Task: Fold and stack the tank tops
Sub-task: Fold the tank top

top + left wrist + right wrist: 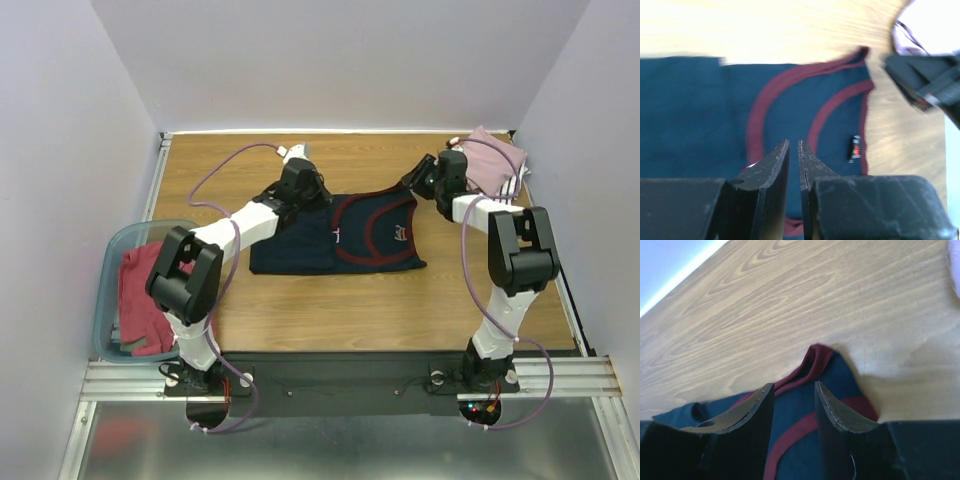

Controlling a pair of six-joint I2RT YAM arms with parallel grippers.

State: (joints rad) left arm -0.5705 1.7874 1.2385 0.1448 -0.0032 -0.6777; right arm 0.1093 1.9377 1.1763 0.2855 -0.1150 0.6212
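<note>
My open right gripper should keep heading to where the navy tank top [300, 248], lying flat, has its front hem corner [255, 269] clear near the tub, until the gripper closes.
A navy tank top [340, 238] with maroon trim lies flat in the middle of the table, folded to a rectangle with its neckline toward the right. My left gripper [318, 198] hovers over its back left part. In the left wrist view its jaws [794, 142] stand a narrow slit apart with nothing between them, above the navy cloth [700, 115]. My right gripper [415, 180] is at the top's back right corner. Its jaws [794, 385] stand open over the maroon shoulder strap [815, 357], holding nothing. A dusty pink tank top [495, 162] lies folded at the back right. Red tank tops [140, 300] sit in the tub.
A translucent teal tub [110, 262] stands at the table's left edge beside the left arm. White cloth [516, 186] shows under the pink top. The right arm's gripper [925, 80] appears blurred at the upper right of the left wrist view. Grey walls close in three sides.
</note>
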